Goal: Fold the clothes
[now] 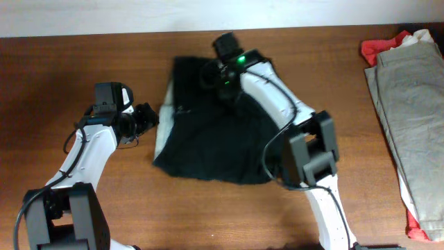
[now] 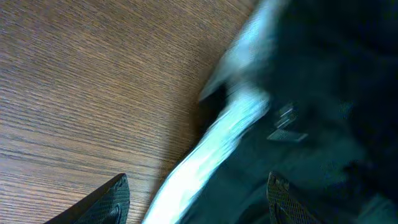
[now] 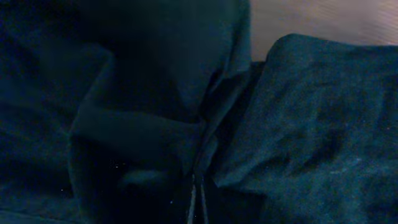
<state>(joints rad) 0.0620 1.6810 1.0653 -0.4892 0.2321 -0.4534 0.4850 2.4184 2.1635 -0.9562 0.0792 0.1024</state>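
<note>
Next, my right gripper brings the garment's far corner (image 1: 180,64) over to my open left gripper before pulling the garment straight, because the garment's pale edge (image 1: 165,118) lies clear of my left gripper.
A dark garment (image 1: 208,139) with a pale inner edge (image 1: 163,125) lies crumpled in the middle of the wooden table. My left gripper (image 1: 147,118) is open at its left edge. In the left wrist view its fingers (image 2: 202,202) straddle the pale edge (image 2: 217,143), one over bare wood and one over dark cloth (image 2: 329,112). My right gripper (image 1: 222,75) is at the garment's far edge. In the right wrist view its fingers (image 3: 198,199) are pressed together on a fold of the dark cloth (image 3: 143,118).
A pile of clothes sits at the right edge: khaki trousers (image 1: 409,111) on top of a red garment (image 1: 381,48). Bare wood (image 1: 55,83) lies to the left of the left arm and along the table's front.
</note>
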